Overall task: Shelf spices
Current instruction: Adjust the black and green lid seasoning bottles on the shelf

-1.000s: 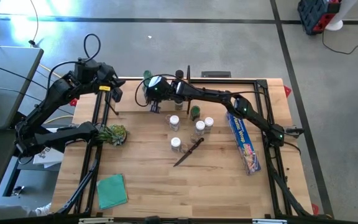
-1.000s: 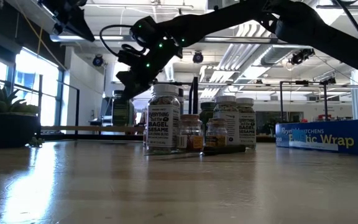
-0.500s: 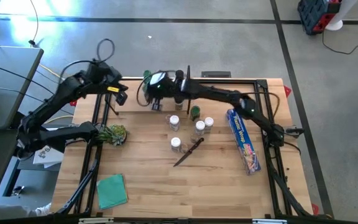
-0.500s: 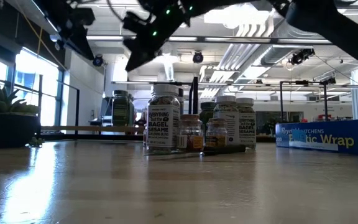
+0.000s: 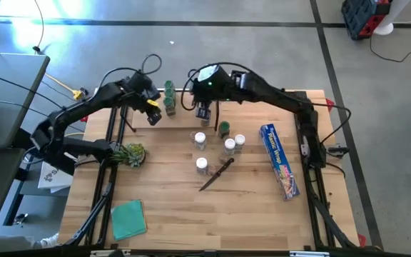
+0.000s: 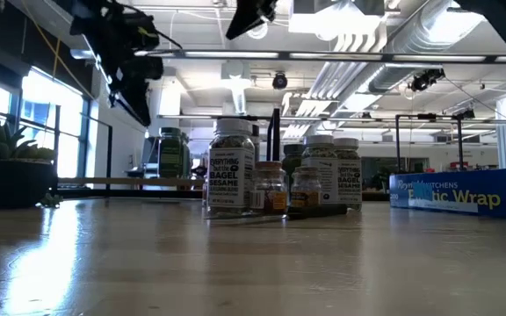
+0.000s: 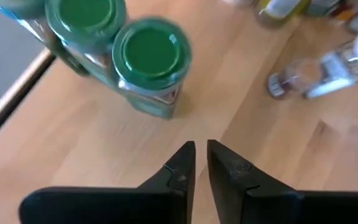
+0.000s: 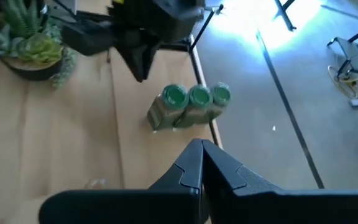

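The green-capped jars form a crooked row (image 5: 169, 99). I should move my left gripper out to the jar (image 5: 169, 85) closest to the far edge and push it gently into line.
Three green-capped spice jars (image 8: 197, 97) stand in a row at the table's far edge (image 5: 169, 100); in the low view a jar (image 6: 172, 154) stands on the shelf ledge (image 6: 104, 182). More jars (image 5: 223, 146) stand in a cluster mid-table (image 6: 279, 171). My left gripper (image 7: 200, 149) hangs above the wood just left of the green-capped jars (image 7: 151, 56), its fingers a narrow gap apart, with nothing between them. My right gripper (image 8: 202, 146) is shut and empty, high above the far edge (image 5: 191, 96).
A dark-handled knife (image 5: 216, 175) lies near the jar cluster, with a long blue wrap box (image 5: 280, 160) to its right. At the left stand a potted plant (image 5: 130, 153) and, nearer the front, a green cloth (image 5: 128, 218). A clear jar (image 7: 303, 78) lies on its side.
My right gripper has risen from beside the green-capped jars at the far edge, going up and toward the right. My left gripper has come down and toward the right, tipping downward, up to the green-capped jars. The jars have stayed where they were.
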Controlling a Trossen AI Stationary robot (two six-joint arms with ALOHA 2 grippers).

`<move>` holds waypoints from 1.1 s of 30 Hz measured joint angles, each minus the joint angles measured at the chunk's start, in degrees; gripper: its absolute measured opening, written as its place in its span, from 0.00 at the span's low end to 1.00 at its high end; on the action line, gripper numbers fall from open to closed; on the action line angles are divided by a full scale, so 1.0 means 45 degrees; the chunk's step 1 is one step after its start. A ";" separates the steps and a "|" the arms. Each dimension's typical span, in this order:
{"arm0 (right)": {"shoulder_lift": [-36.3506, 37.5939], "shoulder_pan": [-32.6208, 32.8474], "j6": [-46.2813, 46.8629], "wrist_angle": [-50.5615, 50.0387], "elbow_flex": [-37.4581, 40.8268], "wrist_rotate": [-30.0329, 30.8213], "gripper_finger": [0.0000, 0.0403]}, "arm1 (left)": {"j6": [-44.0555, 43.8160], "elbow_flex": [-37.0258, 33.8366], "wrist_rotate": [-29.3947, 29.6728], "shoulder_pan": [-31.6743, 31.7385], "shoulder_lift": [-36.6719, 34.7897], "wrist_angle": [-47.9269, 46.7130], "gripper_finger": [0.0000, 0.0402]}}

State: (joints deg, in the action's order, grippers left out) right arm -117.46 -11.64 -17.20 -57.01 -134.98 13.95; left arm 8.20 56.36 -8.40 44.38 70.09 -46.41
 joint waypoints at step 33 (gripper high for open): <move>0.0139 0.1089 0.1405 -0.2439 0.0010 0.1015 0.00 | -0.0539 0.1024 0.1802 0.1429 0.0692 0.1224 0.12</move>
State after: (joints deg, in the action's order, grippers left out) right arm -116.84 -6.74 -10.87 -67.99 -134.93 18.52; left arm 5.77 60.97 -0.29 50.81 73.20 -40.90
